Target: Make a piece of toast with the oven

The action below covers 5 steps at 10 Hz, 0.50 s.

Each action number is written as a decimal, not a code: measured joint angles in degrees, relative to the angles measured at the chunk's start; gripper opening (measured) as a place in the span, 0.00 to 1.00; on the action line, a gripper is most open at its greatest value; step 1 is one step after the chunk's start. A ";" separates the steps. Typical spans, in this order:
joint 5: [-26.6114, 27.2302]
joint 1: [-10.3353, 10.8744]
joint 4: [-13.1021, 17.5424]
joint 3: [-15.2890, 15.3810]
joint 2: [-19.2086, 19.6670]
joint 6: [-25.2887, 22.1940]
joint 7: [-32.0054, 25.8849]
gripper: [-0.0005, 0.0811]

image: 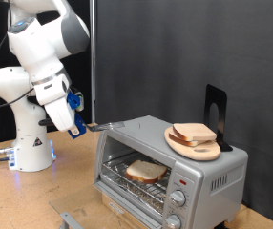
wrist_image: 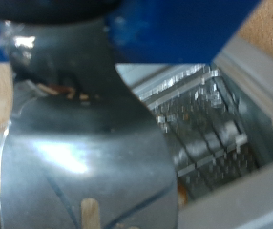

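Observation:
The robot sees the bread on the wire rack and the oven's top clear beside the plate, so its gripper should go on carrying the metal spatula to that clear spot and let go of it there.
The silver-grey oven stands at the exterior view's lower right, and its inside shows through the front. A slice of pale bread with a brown crust lies on the wire rack inside. Two more slices lie on a round wooden plate on the oven's top. My gripper is level with the oven's top left corner, and the thin spatula it holds points towards the oven. The wrist view is blurred: the broad metal spatula fills it, with the oven's wire rack behind. No bread shows between the fingers.
A flat black metal stand stands upright on the oven's top behind the plate. Two round knobs are on the oven's right front. A black curtain hangs behind. The wooden table extends to the exterior view's left.

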 joint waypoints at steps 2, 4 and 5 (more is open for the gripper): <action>5.58 1.92 0.01 1.79 -0.41 1.08 1.16 0.48; 7.38 3.82 0.21 5.20 -0.90 2.62 4.97 0.48; 7.46 4.53 0.42 6.95 -1.08 3.11 6.90 0.48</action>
